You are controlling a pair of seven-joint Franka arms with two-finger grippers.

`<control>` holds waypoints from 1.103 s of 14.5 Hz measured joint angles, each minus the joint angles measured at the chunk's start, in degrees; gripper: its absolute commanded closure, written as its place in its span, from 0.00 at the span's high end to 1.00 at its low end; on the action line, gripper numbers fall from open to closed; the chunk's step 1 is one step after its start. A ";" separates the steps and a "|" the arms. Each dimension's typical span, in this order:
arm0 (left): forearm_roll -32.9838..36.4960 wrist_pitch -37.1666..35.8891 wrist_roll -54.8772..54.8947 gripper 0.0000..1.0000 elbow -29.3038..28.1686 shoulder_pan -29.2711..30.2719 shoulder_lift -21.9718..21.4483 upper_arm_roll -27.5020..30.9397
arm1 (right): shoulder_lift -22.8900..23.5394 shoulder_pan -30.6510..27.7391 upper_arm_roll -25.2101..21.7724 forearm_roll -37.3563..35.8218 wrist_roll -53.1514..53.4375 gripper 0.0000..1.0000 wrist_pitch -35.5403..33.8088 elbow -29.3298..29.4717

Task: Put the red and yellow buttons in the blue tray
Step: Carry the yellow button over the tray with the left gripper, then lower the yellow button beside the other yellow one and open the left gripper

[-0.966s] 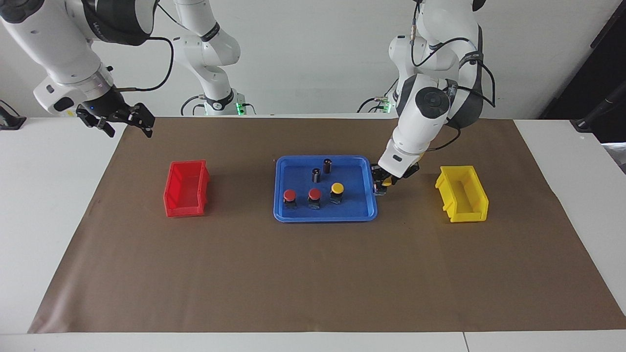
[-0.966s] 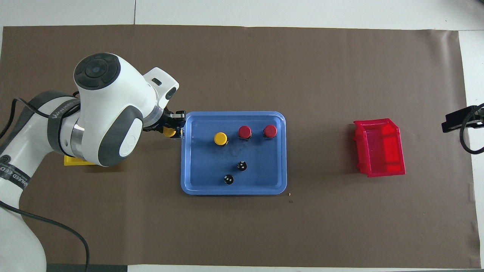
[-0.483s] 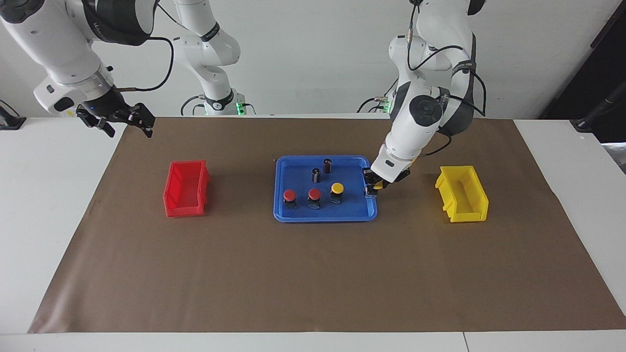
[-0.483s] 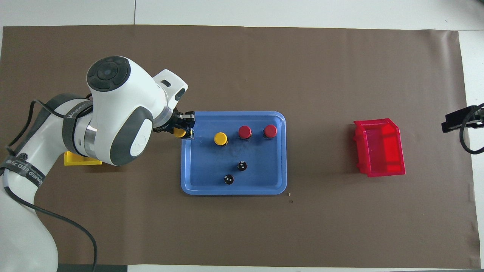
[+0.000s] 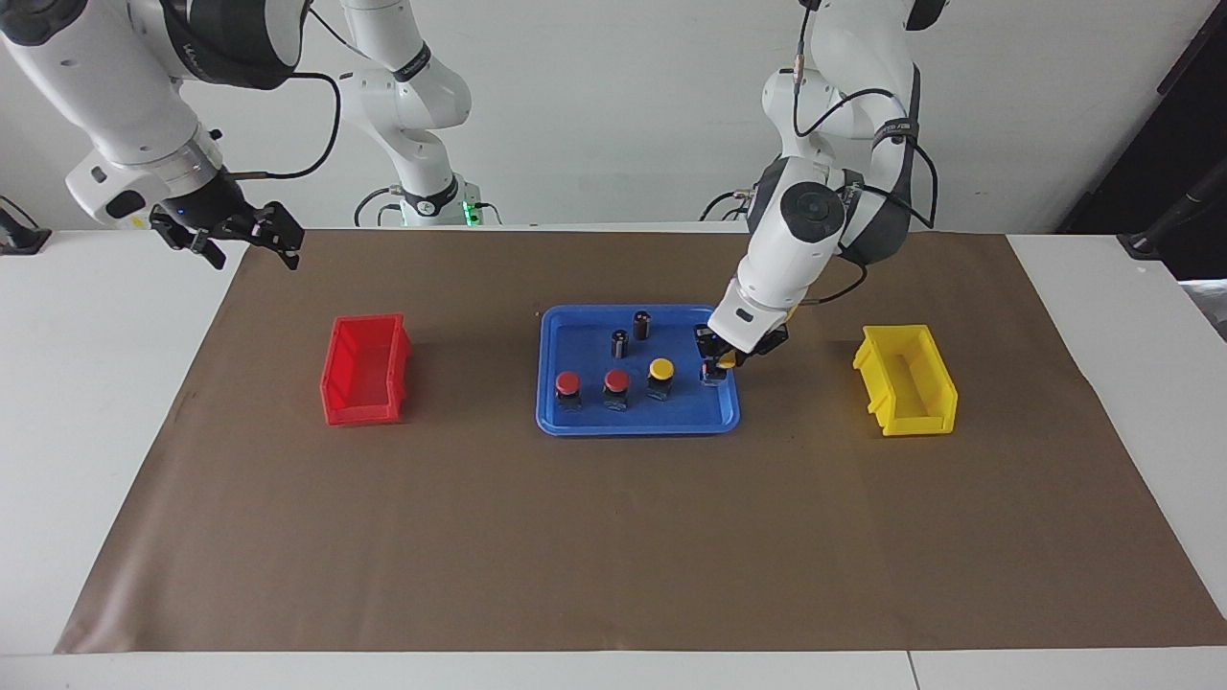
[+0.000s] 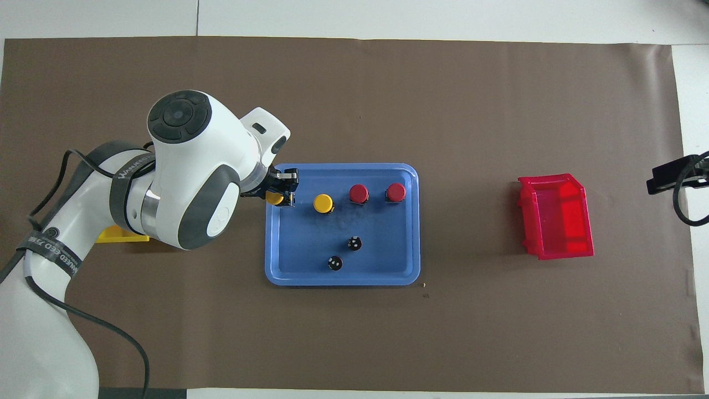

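I should next move the held yellow button (image 6: 273, 198), which lines up with the row on the open tray's bottom (image 6: 303, 205), inward with my left gripper until it stands there.
The blue tray (image 5: 585, 345) (image 6: 382, 271) lies mid-table. In it, in a row, stand two red buttons (image 5: 567, 384) (image 5: 616, 381) (image 6: 395, 192) (image 6: 359, 193) and one yellow button (image 5: 660, 369) (image 6: 323, 203). My left gripper (image 5: 712, 370) (image 6: 284, 197) is shut on another yellow button (image 5: 729, 359) (image 6: 273, 198), low over the tray's end toward the left arm, just inside the rim. Whether that button touches the tray floor I cannot tell. My right gripper (image 5: 240, 235) (image 6: 673, 177) waits open and holds nothing, past the red bin at the right arm's end.
Two dark capless cylinders (image 5: 641, 324) (image 5: 620, 343) stand in the tray, nearer to the robots than the buttons. A red bin (image 5: 364, 369) (image 6: 556, 216) sits toward the right arm's end. A yellow bin (image 5: 906, 379) (image 6: 119, 235) sits toward the left arm's end, mostly covered by the arm in the overhead view.
My left gripper has carried the yellow button from just outside the tray's rim to over the tray's inside. The right arm has not moved.
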 measured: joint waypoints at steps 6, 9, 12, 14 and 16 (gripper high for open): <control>2.51 1.12 0.01 0.01 -0.70 -0.63 1.61 0.03 | 0.00 0.00 0.00 0.00 0.00 1.00 0.00 0.00; 2.57 1.63 0.01 0.01 -0.84 -0.70 1.61 0.03 | 0.00 0.00 0.00 0.00 0.00 1.00 0.00 -0.01; 2.58 2.11 0.01 0.01 -1.18 -0.71 1.61 0.05 | 0.00 0.00 0.00 0.00 0.00 1.00 0.00 -0.01; 2.58 2.92 -0.03 0.01 -1.63 -0.71 1.61 0.05 | 0.00 0.00 0.00 0.00 0.00 1.00 0.00 -0.01; 2.58 3.25 -0.21 0.01 -1.94 -0.73 1.61 0.05 | 0.00 0.00 0.00 0.00 0.00 1.00 0.00 -0.01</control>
